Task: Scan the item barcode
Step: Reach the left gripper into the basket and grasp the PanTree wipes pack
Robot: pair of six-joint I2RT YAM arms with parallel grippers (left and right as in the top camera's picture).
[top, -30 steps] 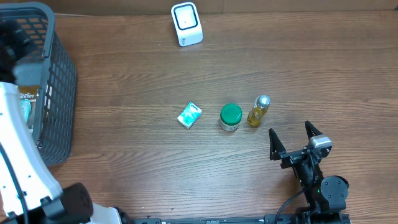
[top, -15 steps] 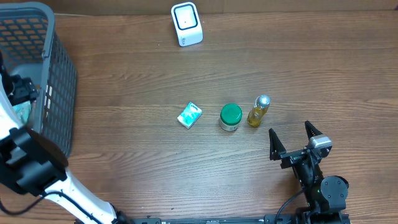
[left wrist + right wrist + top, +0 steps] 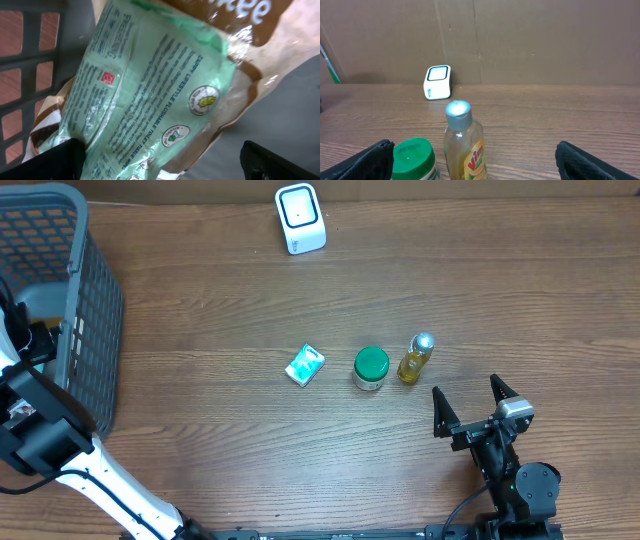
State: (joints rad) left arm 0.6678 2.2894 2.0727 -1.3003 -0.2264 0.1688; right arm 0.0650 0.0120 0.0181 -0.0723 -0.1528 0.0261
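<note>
The end of one finger of my left gripper is pressing on the green pack's edge (image 3: 84, 141). Next, I move up and outward and centre my fingers on either side of the pack (image 3: 150, 95) before I close them.
My left arm (image 3: 38, 430) reaches into the grey basket (image 3: 96, 300) at the table's left edge. In the left wrist view a green pack of toilet tissue wipes (image 3: 145, 85) fills the frame, lying on a brown glossy bag (image 3: 250, 45). My left gripper (image 3: 160, 162) is open, one of its black fingertips (image 3: 55, 161) pressing on the edge of the pack's lower end, not closed on it. The white barcode scanner (image 3: 300, 218) stands at the table's far edge, also visible as the scanner (image 3: 438, 82). My right gripper (image 3: 467, 392) is open and empty near the front right.
In a row mid-table stand a small teal pack (image 3: 305, 365), a green-lidded jar (image 3: 371, 367) and a yellow liquid bottle (image 3: 416, 358). The bottle (image 3: 465, 145) and jar (image 3: 412, 159) are just ahead of my right fingers. Basket wall (image 3: 30, 60) lies left of the wipes.
My left arm has shifted inside the basket, its wrist now lower toward the basket's near side. The right arm and the table items have not moved.
</note>
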